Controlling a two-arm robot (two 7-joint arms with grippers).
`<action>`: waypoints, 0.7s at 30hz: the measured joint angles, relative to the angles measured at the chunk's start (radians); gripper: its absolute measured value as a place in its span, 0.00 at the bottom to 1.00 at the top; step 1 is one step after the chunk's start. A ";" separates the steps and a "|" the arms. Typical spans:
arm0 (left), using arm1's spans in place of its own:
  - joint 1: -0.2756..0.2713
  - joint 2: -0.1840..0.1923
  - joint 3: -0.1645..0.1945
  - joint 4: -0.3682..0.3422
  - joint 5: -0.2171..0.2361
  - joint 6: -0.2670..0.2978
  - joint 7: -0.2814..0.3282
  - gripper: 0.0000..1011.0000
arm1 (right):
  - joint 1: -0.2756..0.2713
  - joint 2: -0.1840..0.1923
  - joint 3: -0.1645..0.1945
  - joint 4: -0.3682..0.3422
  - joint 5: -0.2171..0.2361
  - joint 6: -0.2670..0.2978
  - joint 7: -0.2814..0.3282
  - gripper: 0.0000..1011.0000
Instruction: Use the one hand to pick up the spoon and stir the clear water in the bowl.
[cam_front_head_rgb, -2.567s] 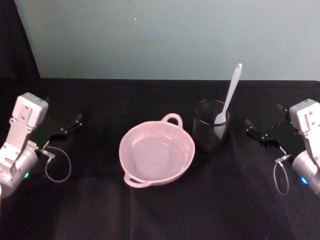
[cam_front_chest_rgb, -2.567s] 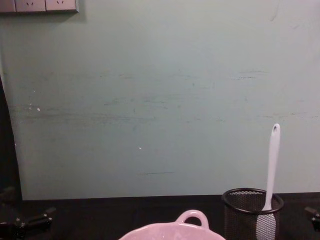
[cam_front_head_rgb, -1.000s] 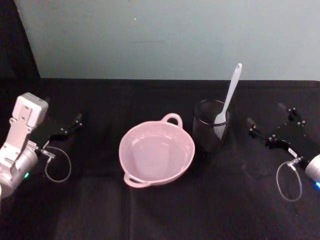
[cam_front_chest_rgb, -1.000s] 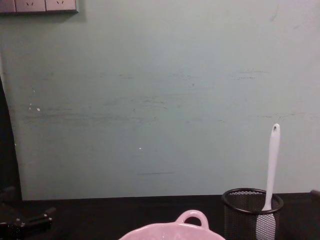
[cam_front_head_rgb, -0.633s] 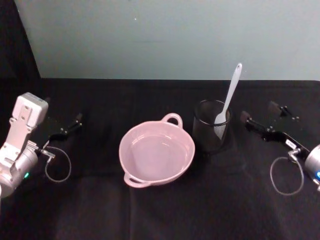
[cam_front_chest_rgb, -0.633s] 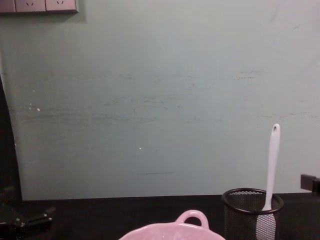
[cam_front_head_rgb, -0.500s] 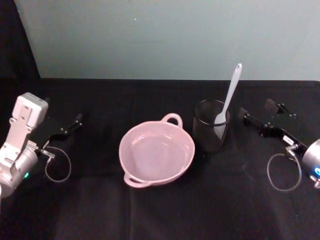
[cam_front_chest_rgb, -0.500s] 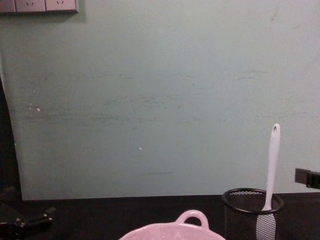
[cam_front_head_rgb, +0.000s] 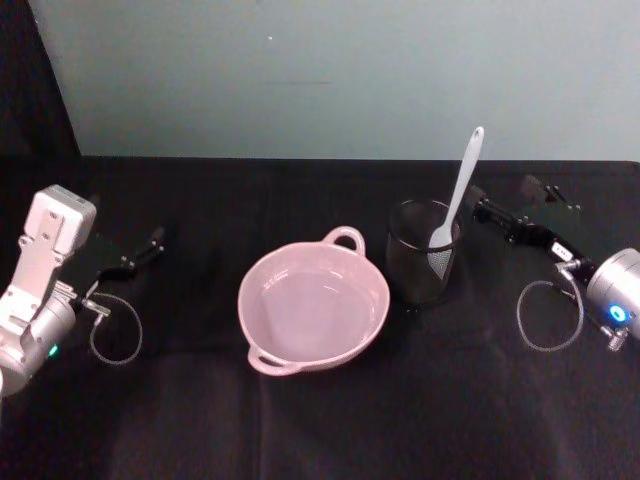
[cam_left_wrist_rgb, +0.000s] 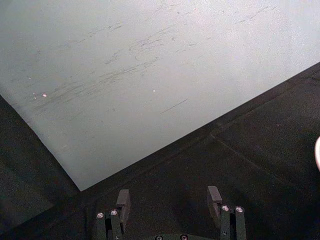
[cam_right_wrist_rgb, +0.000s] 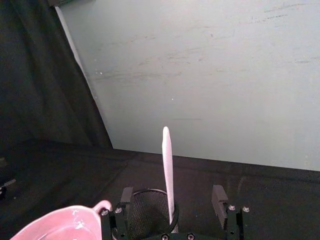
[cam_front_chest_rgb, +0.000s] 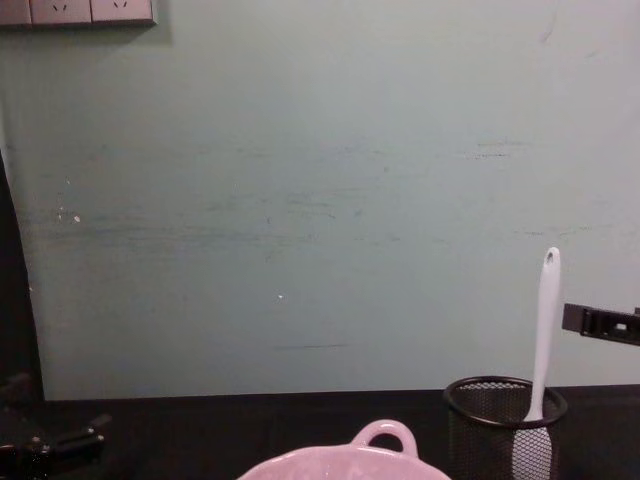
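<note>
The white spoon leans inside the mesh cup's wide rim, so I expect it to slide out freely when I lift it, and the cup will stay standing.
The white spoon stands scoop-down in a black wire-mesh cup, its handle leaning up and away. Left of the cup is the pale pink bowl, holding clear water. My right gripper hovers open just right of the handle, above the table and apart from it. In the right wrist view the spoon rises ahead, in line with the gap of the open right gripper. The chest view shows one right fingertip beside the spoon. My left gripper is parked open at the far left.
A black cloth covers the table, and a pale green wall stands close behind it. A dark curtain hangs at the left. Cable loops hang from both wrists. Open cloth lies in front of the bowl.
My right gripper has risen and swung left from the table's right side, ending close beside the spoon's handle. Spoon, cup, bowl and left arm have stayed put.
</note>
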 joint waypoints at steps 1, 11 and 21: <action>0.000 0.000 0.000 0.000 0.000 0.000 0.000 1.00 | 0.006 -0.006 0.000 0.004 -0.006 0.004 -0.001 0.99; 0.000 0.000 0.000 0.000 0.000 0.000 0.000 1.00 | 0.040 -0.040 -0.001 0.029 -0.024 0.028 0.012 0.99; 0.000 0.000 0.000 0.000 0.000 0.000 0.000 1.00 | 0.076 -0.070 -0.015 0.059 -0.033 0.042 0.023 0.99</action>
